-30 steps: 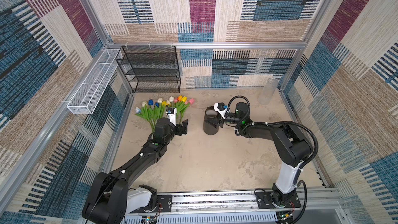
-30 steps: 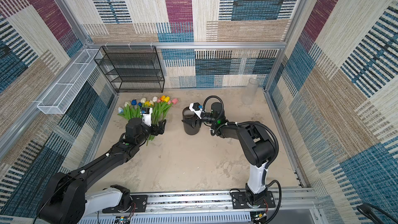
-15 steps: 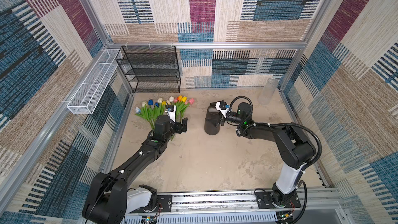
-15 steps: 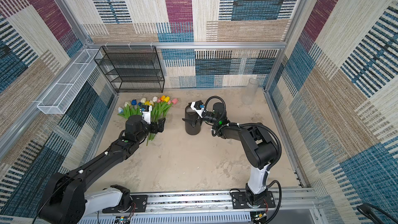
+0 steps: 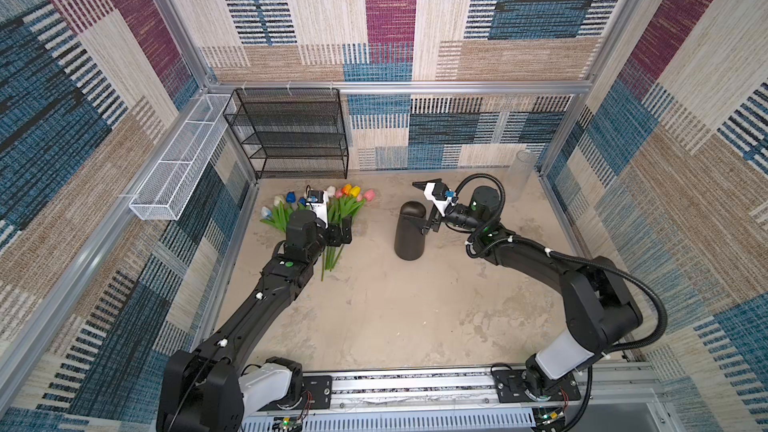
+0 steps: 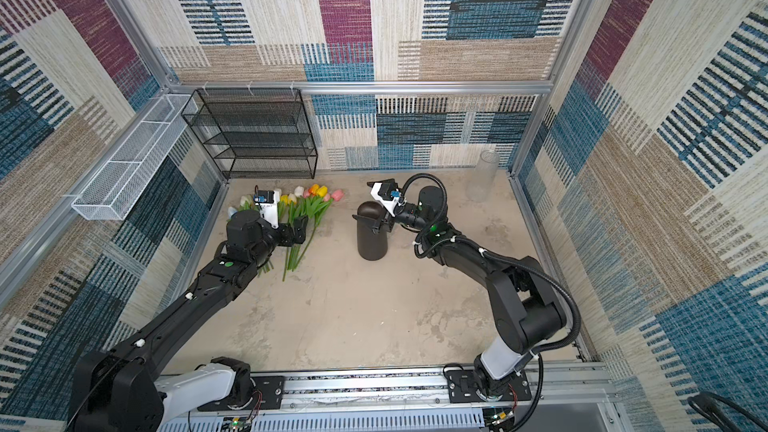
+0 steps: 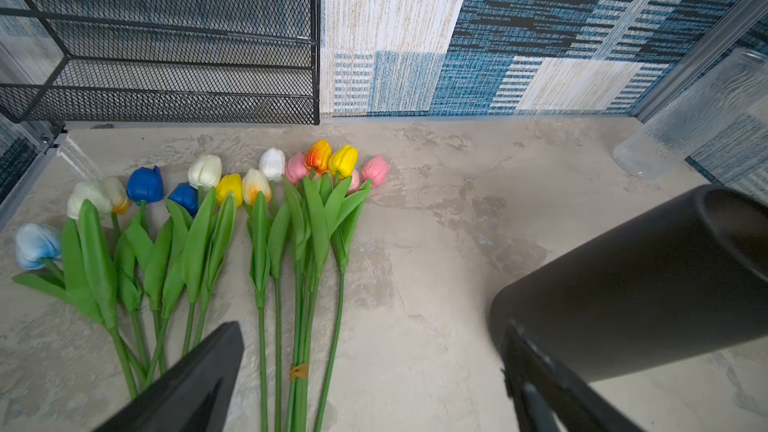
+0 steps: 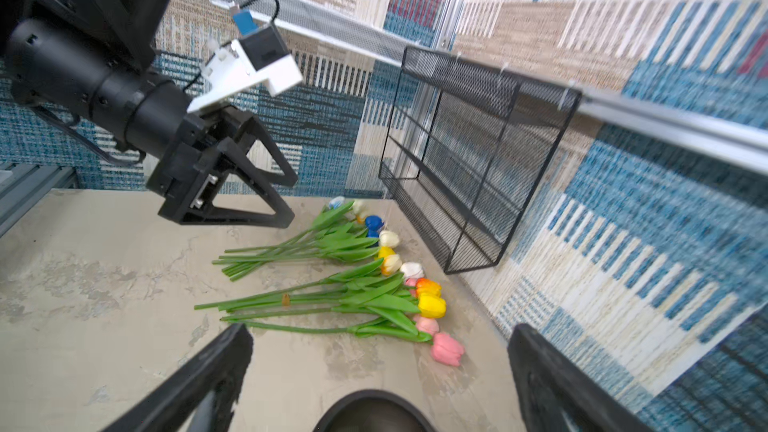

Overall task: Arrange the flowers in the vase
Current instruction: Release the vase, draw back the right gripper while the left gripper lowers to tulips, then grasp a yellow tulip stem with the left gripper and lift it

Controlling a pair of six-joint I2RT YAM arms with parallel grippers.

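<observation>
I should move my right gripper away because it is blocking the black vase's opening (image 5: 412, 209), while my left gripper takes the yellow flower (image 7: 229, 189) next to the blue one.
The flowers (image 5: 345, 209) (image 6: 316, 205) lie flat at the back left of the table in two loose bunches, heads toward the back wall. My left gripper (image 5: 340, 236) (image 6: 300, 229) hovers open over their stems. In the left wrist view the stems of the flowers (image 7: 316, 218) run between the spread fingers of the left gripper (image 7: 371, 328), untouched. The black vase (image 5: 409, 238) (image 6: 372, 238) (image 7: 644, 292) stands upright mid-table. My right gripper (image 5: 429, 206) (image 6: 381, 205) is open beside its mouth. In the right wrist view the vase rim (image 8: 370, 409) shows low between the fingers of the right gripper (image 8: 380, 330).
A black mesh shelf (image 5: 291, 135) stands against the back wall behind the flowers. A white wire basket (image 5: 178, 160) hangs on the left wall. A clear glass cylinder (image 5: 521, 174) (image 7: 698, 118) stands in the back right corner. Bare table lies toward the front.
My right gripper's jaws have spread apart and let go of the black vase. My left gripper has moved a little toward the back, over the flower stems.
</observation>
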